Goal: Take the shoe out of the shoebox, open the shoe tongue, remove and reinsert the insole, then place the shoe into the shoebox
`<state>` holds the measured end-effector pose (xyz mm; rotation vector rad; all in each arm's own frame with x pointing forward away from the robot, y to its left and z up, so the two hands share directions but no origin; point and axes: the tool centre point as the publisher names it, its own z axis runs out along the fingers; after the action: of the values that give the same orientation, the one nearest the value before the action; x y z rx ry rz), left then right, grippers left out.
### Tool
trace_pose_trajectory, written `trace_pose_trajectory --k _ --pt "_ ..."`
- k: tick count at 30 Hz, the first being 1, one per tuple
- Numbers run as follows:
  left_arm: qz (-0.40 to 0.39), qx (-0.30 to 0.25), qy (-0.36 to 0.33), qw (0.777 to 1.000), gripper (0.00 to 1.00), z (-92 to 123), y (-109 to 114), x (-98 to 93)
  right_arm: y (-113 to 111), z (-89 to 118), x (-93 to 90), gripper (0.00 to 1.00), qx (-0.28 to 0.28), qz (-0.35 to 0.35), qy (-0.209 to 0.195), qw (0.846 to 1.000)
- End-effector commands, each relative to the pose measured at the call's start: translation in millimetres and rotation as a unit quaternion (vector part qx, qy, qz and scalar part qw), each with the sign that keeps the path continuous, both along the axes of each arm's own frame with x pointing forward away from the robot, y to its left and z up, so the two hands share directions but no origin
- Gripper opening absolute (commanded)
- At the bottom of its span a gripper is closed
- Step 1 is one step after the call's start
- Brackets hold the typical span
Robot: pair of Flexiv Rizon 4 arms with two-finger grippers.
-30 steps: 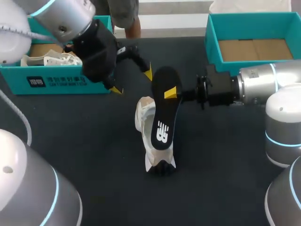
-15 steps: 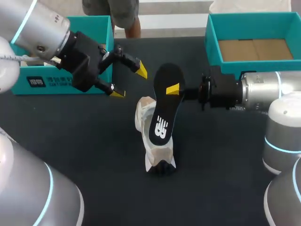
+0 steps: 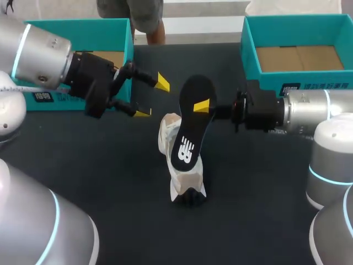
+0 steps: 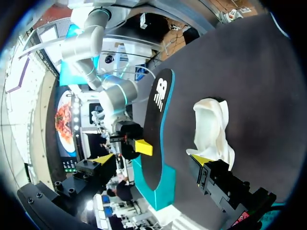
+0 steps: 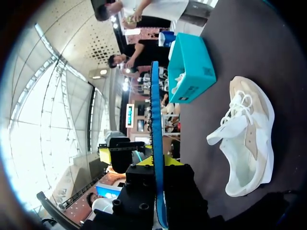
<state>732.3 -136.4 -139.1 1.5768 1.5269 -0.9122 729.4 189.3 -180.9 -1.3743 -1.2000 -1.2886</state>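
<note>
My gripper will carry the black insole (image 3: 193, 126) into the shoe, and the insole should keep its shape, because the logo end (image 4: 161, 91) sticks out straight past my right gripper.
A white and beige shoe (image 3: 167, 135) lies on the dark table, with its toe toward the back edge. Its black insole (image 3: 190, 132) with a teal underside is held flat above the shoe, and my right gripper (image 3: 202, 106) is shut on its toe half. In the right wrist view the insole (image 5: 154, 110) runs edge-on out from between the fingers of that gripper (image 5: 158, 163), with the shoe (image 5: 249, 134) beside it. My left gripper (image 3: 153, 98) hangs open to the left of the insole, apart from it. From the left wrist the insole (image 4: 156, 129) and the shoe (image 4: 213, 127) lie ahead of the wide-open gripper (image 4: 151, 160).
A teal shoebox (image 3: 129, 33) stands at the back left, behind my left arm, and holds another pale shoe (image 5: 180, 79). A second teal shoebox (image 3: 248, 38) with a bare cardboard floor stands at the back right, just behind my right arm.
My left arm has turned its open gripper to point more to the right, toward the insole. The right gripper still holds the insole over the shoe, barely shifted.
</note>
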Motion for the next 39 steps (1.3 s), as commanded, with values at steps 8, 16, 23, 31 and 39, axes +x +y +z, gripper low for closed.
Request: trace_pose_trajectory --k 8,16,23,31,39 --pt "0.014 -0.058 -0.007 0.998 1.0 -5.5 -3.9 0.4 2.4 1.4 -0.5 0.0 -0.005 0.001 0.002 1.0" --pt "0.014 -0.058 -0.007 0.998 1.0 -5.5 -3.9 0.4 1.4 1.2 -0.5 0.0 -0.001 -0.004 -0.002 1.0" --pt "0.014 -0.058 -0.007 0.998 1.0 -5.5 -3.9 0.4 0.2 2.5 0.0 0.0 -0.002 -0.004 -0.002 1.0" --pt "0.013 -0.059 -0.007 0.998 1.0 -5.7 -5.7 0.2 0.2 4.8 1.0 0.0 -0.001 -0.005 -0.003 1.0" --pt "0.0 -0.064 -0.015 0.998 1.0 -5.5 -22.0 3.9 2.9 3.6 0.2 0.0 0.001 -0.006 -0.002 1.0"
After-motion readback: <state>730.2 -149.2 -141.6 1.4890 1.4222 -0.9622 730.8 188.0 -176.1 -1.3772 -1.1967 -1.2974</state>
